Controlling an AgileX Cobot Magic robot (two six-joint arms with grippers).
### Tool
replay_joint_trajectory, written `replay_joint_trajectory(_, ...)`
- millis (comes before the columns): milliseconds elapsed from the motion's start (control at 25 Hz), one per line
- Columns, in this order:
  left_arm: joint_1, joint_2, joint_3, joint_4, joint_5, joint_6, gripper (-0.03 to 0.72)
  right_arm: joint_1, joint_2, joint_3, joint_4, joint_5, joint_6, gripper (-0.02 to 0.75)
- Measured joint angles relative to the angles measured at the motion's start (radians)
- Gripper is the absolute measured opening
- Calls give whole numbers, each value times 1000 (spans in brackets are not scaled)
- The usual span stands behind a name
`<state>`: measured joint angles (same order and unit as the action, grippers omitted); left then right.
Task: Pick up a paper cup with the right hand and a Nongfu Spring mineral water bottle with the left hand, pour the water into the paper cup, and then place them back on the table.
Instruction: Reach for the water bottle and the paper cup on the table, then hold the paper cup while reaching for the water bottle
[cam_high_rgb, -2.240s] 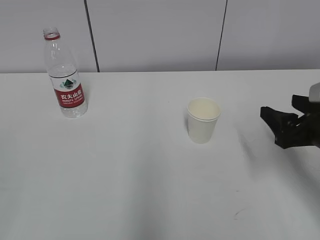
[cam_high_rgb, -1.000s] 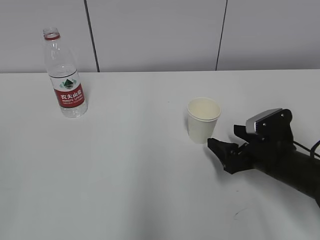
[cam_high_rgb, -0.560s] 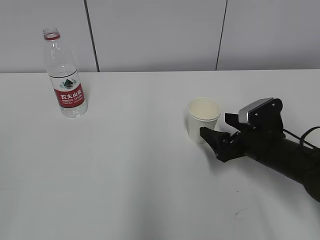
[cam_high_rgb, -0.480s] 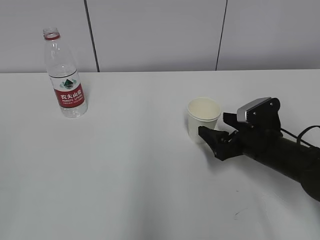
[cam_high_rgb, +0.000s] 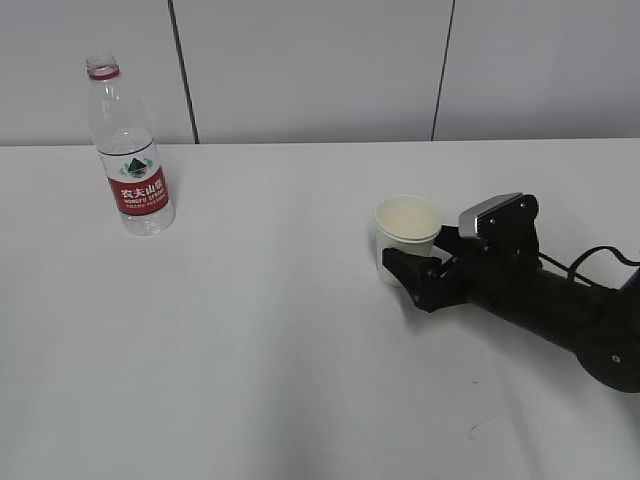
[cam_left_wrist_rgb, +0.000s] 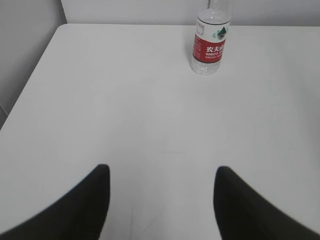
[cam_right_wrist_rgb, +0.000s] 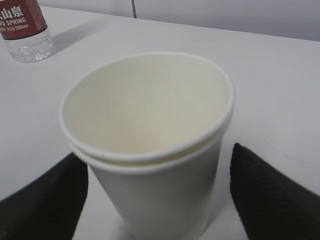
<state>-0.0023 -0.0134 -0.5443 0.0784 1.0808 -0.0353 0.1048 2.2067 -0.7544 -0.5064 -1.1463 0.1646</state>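
Observation:
My gripper will lift the paper cup for pouring, and the paper cup should keep its opening round and open, because a thick rolled rim goes around it.
The paper cup stands upright and empty on the white table, right of centre. My right gripper is open, low on the table, with one finger on each side of the cup. In the right wrist view the cup fills the frame between the two black fingers of that gripper, with a small gap on each side. The Nongfu Spring bottle stands upright at the far left, capless, with a little water in it. My left gripper is open over bare table, well short of the bottle.
A grey panelled wall runs behind the table's far edge. The table's left edge shows in the left wrist view. The bottle's base shows at the top left of the right wrist view.
My right arm has come in from the right edge and moved left along the table until its open fingers sit around the cup. Cup and bottle have not moved.

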Motion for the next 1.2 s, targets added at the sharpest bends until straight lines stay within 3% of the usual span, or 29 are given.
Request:
replay_joint_trajectory(600,0,0,0,0,0,0,405,35,73,-105,-34,0,52,641)
replay_joint_trajectory(920,0,0,0,0,0,0,405,35,75,-105,-24,-1,45,526)
replay_joint_trajectory(1200,0,0,0,0,0,0,405,35,75,-107,-40,-2,-1,512)
